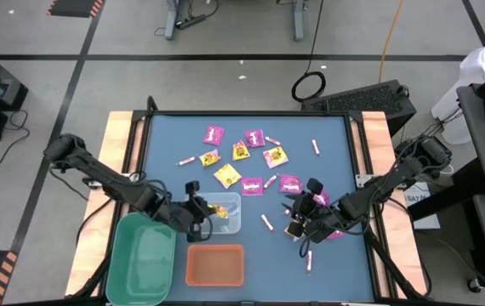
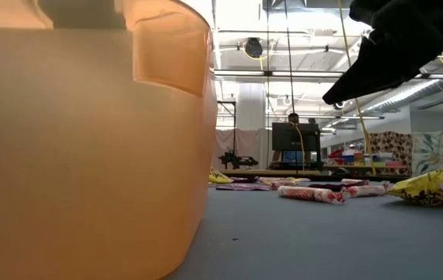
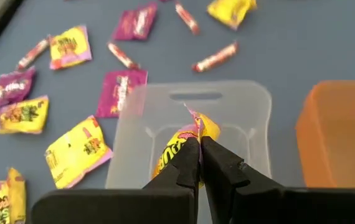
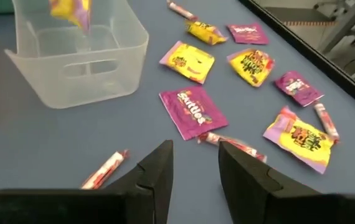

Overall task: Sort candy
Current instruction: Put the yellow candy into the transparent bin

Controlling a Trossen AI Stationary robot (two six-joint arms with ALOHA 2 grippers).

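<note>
The yellow packet (image 1: 219,211) is hanging inside the clear bin's rim. My left gripper keeps moving over the bin's bottom (image 1: 230,222) and next lets the packet go there.
Magenta packets (image 1: 214,133), yellow packets (image 1: 227,175) and pink-and-white sticks (image 1: 267,223) lie scattered flat on the blue table mat. My left gripper (image 1: 202,209) is over the clear bin (image 1: 225,214), shut on a yellow packet (image 3: 184,140). My right gripper (image 1: 298,219) hovers open near the mat's right side. In its wrist view the fingers (image 4: 193,158) stand just short of a stick (image 4: 230,143) and a magenta packet (image 4: 193,112). The held yellow packet (image 4: 71,11) also shows there above the clear bin (image 4: 78,56). My left gripper pinches the yellow packet by one end (image 3: 197,127) between its two fingertips, coming at it slanting down from the table's left. The packet is lifted clear and hangs over the open top of the clear bin (image 3: 190,118).
A green bin (image 1: 143,255) and an orange bin (image 1: 215,265) stand at the near edge beside the clear bin. The orange bin (image 2: 81,140) fills the left of the low view. A stick (image 1: 309,259) and a magenta packet (image 1: 338,232) lie near my right arm.
</note>
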